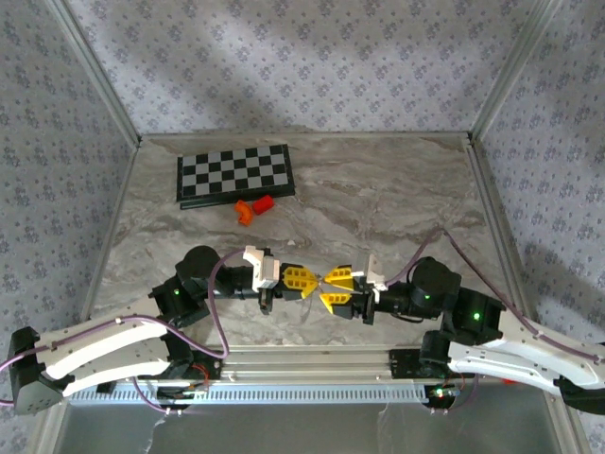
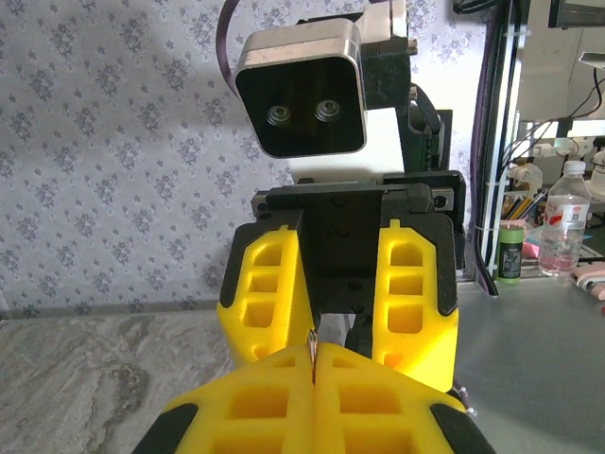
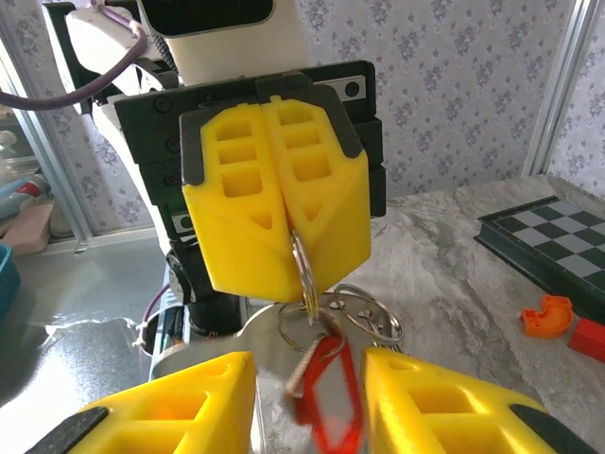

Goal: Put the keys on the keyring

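The red tag (image 3: 334, 395) dangles loose from the ring in my left gripper (image 3: 305, 276). Next, my right gripper grips the red tag before my left gripper lets go of the ring.
My left gripper (image 2: 314, 364) is shut on the thin silver wire ring of the keyring (image 3: 303, 268), which it holds above the table. From the ring hangs the red plastic tag (image 3: 333, 402), with more silver loops and thin silver keys (image 3: 371, 312) bunched beside it; I cannot separate the keys clearly. My right gripper (image 3: 307, 383) faces the left one with its jaws open. The red tag hangs in the gap between its yellow fingers (image 3: 170, 407), touching neither. In the top view both grippers (image 1: 312, 281) (image 1: 333, 288) meet tip to tip near the table's front middle.
A folded chessboard (image 1: 234, 175) lies at the back left of the marble table (image 1: 397, 199). An orange block (image 1: 246, 211) and a red block (image 1: 264, 201) sit just in front of it. Metal frame posts stand at the back corners.
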`<state>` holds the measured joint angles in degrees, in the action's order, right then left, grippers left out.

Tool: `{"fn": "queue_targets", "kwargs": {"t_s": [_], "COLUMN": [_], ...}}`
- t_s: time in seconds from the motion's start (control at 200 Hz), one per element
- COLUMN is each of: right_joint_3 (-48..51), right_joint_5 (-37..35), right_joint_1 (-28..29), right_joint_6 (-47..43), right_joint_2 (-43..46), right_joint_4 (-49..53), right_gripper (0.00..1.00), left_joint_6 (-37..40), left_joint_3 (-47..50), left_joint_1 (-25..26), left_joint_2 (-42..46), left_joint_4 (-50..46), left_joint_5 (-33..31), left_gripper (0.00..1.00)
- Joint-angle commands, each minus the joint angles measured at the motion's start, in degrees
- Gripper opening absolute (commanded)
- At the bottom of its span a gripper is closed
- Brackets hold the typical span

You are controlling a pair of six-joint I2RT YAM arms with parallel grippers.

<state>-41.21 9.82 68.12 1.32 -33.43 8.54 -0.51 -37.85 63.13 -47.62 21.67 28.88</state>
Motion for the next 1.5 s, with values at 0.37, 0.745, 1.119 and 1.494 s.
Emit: {"fn": "queue_targets", "kwargs": {"t_s": [0.37, 0.745, 1.119, 1.494], "right_joint_3": [2.6, 2.6, 1.8, 0.1], "right_joint_5": [-1.3, 0.9, 2.5, 1.2], "right_joint_1": [-1.2, -2.3, -2.1, -2.0], "right_joint_6": [2.4, 2.4, 0.8, -0.8], "right_joint_2": [-1.4, -2.6, -0.7, -0.6], "right_joint_4": [-5.2, -7.2, -5.7, -3.2], "right_gripper": [0.35, 0.15, 0.00, 0.00], "left_joint_6": [0.2, 0.1, 1.6, 4.0], "left_joint_3": [-0.6, -0.1, -1.2, -2.5], "left_joint_1": [0.5, 0.5, 0.5, 0.5], "left_joint_2": [0.9, 1.3, 1.4, 0.7], "left_joint_4": [4.3, 3.6, 0.2, -5.5], "left_joint_5": [0.5, -0.3, -1.6, -2.3], "left_gripper": [0.00, 0.00, 0.00, 0.00]}}
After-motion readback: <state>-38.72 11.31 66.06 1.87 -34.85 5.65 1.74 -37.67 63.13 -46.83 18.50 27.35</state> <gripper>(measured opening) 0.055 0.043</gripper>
